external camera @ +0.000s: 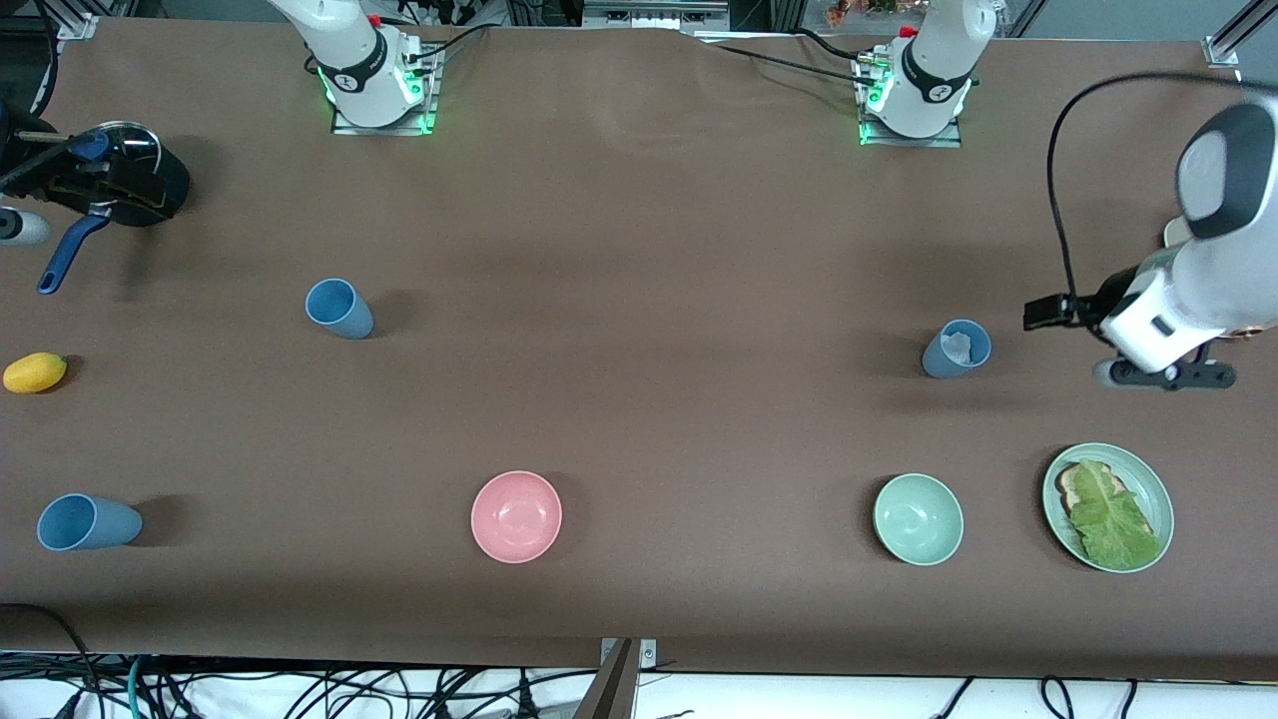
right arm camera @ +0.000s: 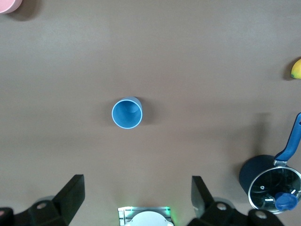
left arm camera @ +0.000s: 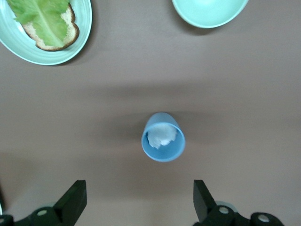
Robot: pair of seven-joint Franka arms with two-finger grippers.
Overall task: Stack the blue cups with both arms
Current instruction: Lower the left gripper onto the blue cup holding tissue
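Observation:
My gripper will carry the blue cup, and the crumpled white thing (external camera: 956, 348) will travel along inside, since it sits below the blue cup's rim (external camera: 980, 332).
Three blue cups stand on the brown table. One blue cup (external camera: 339, 309) (right arm camera: 127, 113) is toward the right arm's end. A second blue cup (external camera: 88, 522) stands nearer the front camera at that same end. The third blue cup (external camera: 957, 349) (left arm camera: 163, 137), toward the left arm's end, has something white and crumpled inside. My left gripper (left arm camera: 139, 202) (external camera: 1163, 376) hangs open and empty above the table beside this third cup. My right gripper (right arm camera: 138, 200) hangs high and open, also empty, with the first cup and the right arm's base below it.
A black pot with a blue handle (external camera: 135, 185) (right arm camera: 273, 183) and a yellow fruit (external camera: 35, 372) lie at the right arm's end. Nearer the front camera sit a pink bowl (external camera: 516, 516), a pale-green bowl (external camera: 918, 519) and a green plate (external camera: 1158, 489) with bread and lettuce.

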